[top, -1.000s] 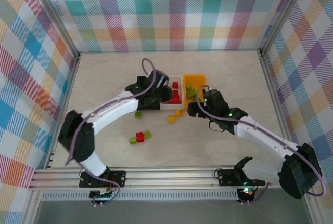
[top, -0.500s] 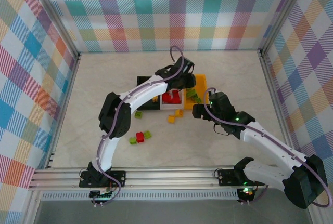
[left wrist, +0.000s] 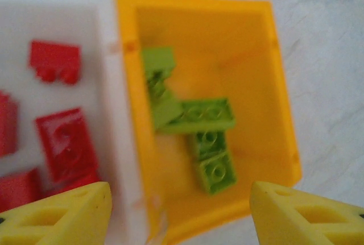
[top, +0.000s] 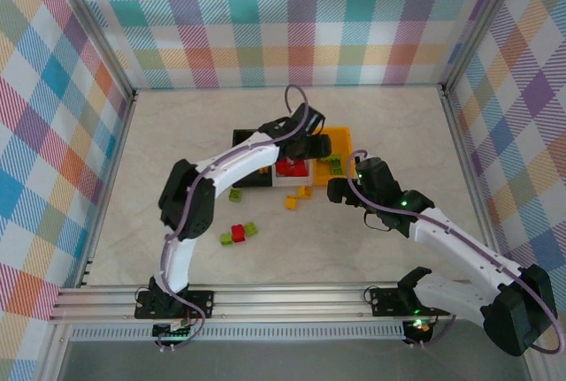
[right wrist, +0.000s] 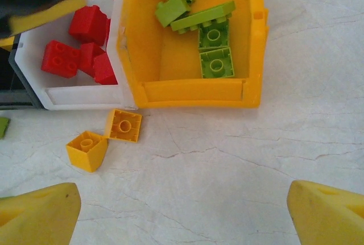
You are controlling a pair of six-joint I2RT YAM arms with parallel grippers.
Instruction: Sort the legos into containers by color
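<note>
The green lego (top: pixel 225 240) at the loose red lego's near side (top: pixel 233 236) is open to my left gripper's empty fingers, so they should keep moving closer until they are around it.
My left gripper (top: pixel 314 144) (left wrist: pixel 182 222) hangs open and empty over the border between the white bin (top: pixel 292 179) (left wrist: pixel 108 57) and the orange bin (top: pixel 347 140) (left wrist: pixel 256 86). Several lime green legos (left wrist: pixel 205 114) (right wrist: pixel 215 46) lie in the orange bin. Red legos (left wrist: pixel 62 142) (right wrist: pixel 85 26) lie in the white bin. The black bin (top: pixel 240 136) stands left of the white one, partly hidden by the left arm. My right gripper (top: pixel 339 188) (right wrist: pixel 183 216) is open above bare table just in front of the orange bin. Two yellow-orange legos (right wrist: pixel 124 124) (right wrist: pixel 86 149) lie in front of the white bin.
Loose on the table to the front left are a green lego (top: pixel 236 194), a red lego (top: pixel 238 232) and two more green legos (top: pixel 250 229) (top: pixel 226 239). The left arm crosses over the black and white bins. Checked walls enclose the table.
My left gripper has swung right from over the black and white bins to the white-orange border. My right gripper has drawn back slightly toward me.
</note>
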